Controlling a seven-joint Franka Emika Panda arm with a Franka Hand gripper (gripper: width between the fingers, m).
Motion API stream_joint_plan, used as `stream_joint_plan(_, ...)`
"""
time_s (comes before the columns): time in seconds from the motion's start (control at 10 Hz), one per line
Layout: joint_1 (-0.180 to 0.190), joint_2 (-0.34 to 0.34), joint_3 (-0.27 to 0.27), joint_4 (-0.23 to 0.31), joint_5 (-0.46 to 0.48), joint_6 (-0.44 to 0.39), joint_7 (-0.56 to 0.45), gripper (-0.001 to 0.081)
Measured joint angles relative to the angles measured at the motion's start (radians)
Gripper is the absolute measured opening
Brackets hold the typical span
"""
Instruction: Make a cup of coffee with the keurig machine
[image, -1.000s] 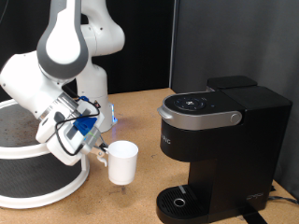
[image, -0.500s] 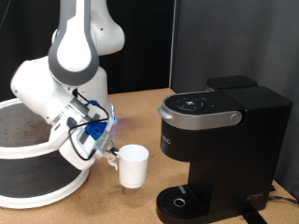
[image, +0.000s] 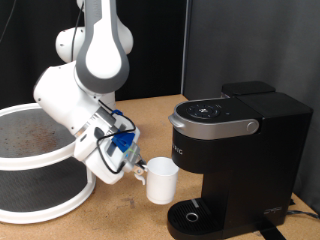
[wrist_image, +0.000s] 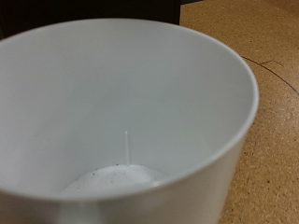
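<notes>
The white cup (image: 161, 181) is hanging upright by its handle, and the drip tray (image: 193, 217) is free. My gripper should go on carrying the cup until it stands there.
The white cup (image: 163, 180) hangs above the table, held by its handle side in my gripper (image: 140, 170), which is shut on it. It is just to the left of the black keurig machine (image: 235, 150) in the exterior view, above and left of the round drip tray (image: 190, 215). The machine's grey-silver lid (image: 212, 118) is down. In the wrist view the cup (wrist_image: 121, 112) fills the frame, its open mouth and empty white inside showing; my fingers are hidden there.
A round white platform with a dark mesh top (image: 35, 160) stands at the exterior view's left. The tabletop is brown cork board (image: 150, 115). A black curtain hangs behind. A thin dark line is marked on the table in the wrist view (wrist_image: 271, 67).
The arm has carried the cup to the exterior view's right, from beside the round platform to right next to the machine's front.
</notes>
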Motion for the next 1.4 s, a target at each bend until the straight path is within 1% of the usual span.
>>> stream_joint_plan(0.2, 0.013, 0.015, 0.031, 0.012, 0.043, 0.024, 0.003, 0.0072)
stream_joint_plan(0.4, 0.022, 0.044, 0.063, 0.030, 0.095, 0.047, 0.001, 0.0072)
stream_joint_plan(0.8, 0.037, 0.120, 0.120, 0.078, 0.202, 0.077, -0.039, 0.0072)
stream_joint_plan(1.1, 0.038, 0.166, 0.141, 0.096, 0.232, 0.078, -0.064, 0.0072)
stream_joint_plan(1.4, 0.038, 0.189, 0.145, 0.101, 0.277, 0.077, -0.114, 0.0072)
